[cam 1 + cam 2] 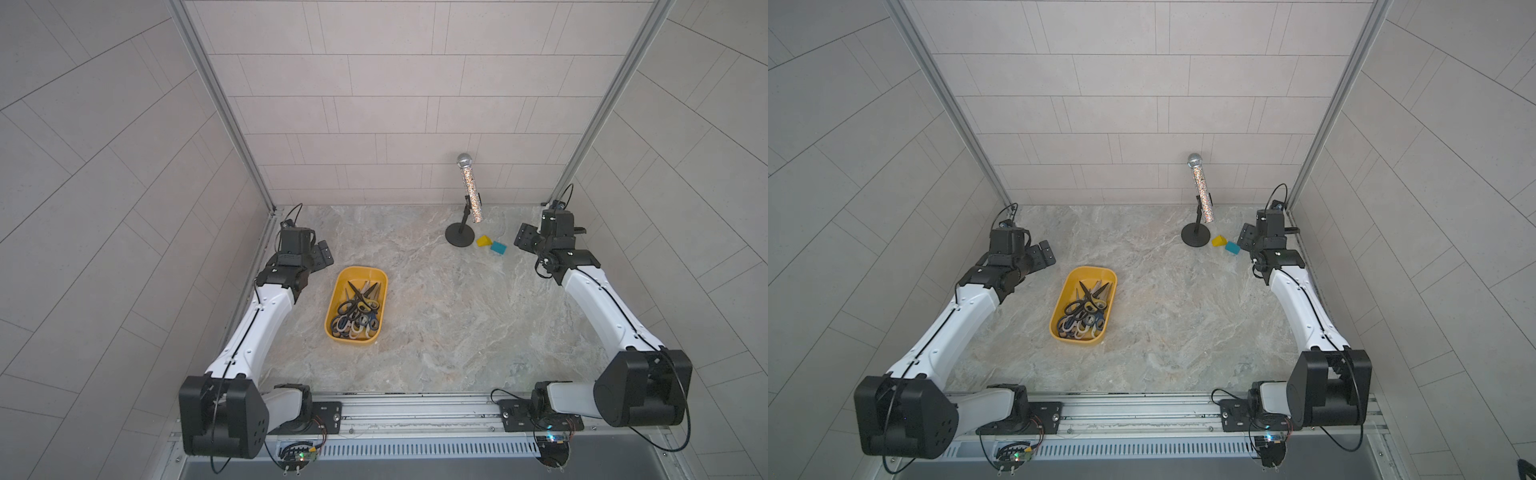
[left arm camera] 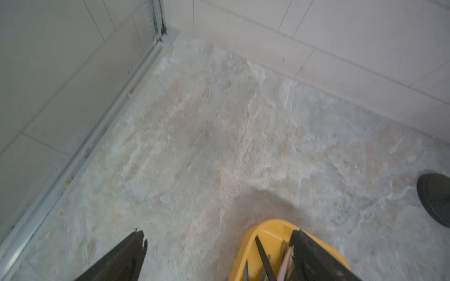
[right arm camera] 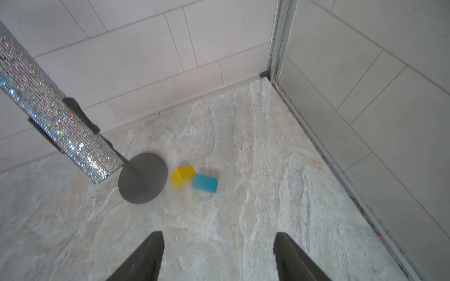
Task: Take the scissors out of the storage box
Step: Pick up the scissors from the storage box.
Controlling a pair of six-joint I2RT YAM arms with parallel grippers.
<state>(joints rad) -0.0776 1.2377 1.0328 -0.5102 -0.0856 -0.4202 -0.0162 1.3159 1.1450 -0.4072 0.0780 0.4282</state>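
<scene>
Next, my left gripper picks up the top pair of scissors by its yellow handle [image 1: 369, 305], because the storage box is far from my right gripper and the scissors overlap in it [image 1: 357, 311].
The yellow storage box [image 1: 360, 270] [image 1: 1095, 269] lies left of the table's middle in both top views. Several scissors [image 1: 356, 311] [image 1: 1084, 311] are piled in it, black, blue and pale handles toward the front, blades toward the back. My left gripper [image 1: 322, 255] [image 1: 1044, 253] hovers open just beyond the box's far left corner. In the left wrist view, the left gripper [image 2: 218, 236] has nothing between its fingers; the box's end [image 2: 267, 226] and dark blades [image 2: 264, 258] show by one finger. My right gripper [image 1: 525, 239] [image 1: 1246, 237] [image 3: 218, 235] is at the far right, open over bare table.
A glittery microphone [image 1: 470, 191] [image 3: 48, 112] leans on a black stand with a round base [image 1: 459, 237] [image 3: 143, 178] [image 2: 435, 202] at the back right. A small yellow block [image 1: 483, 240] [image 3: 182, 175] and a teal block [image 1: 498, 247] [image 3: 204, 183] lie beside it, near the right gripper.
</scene>
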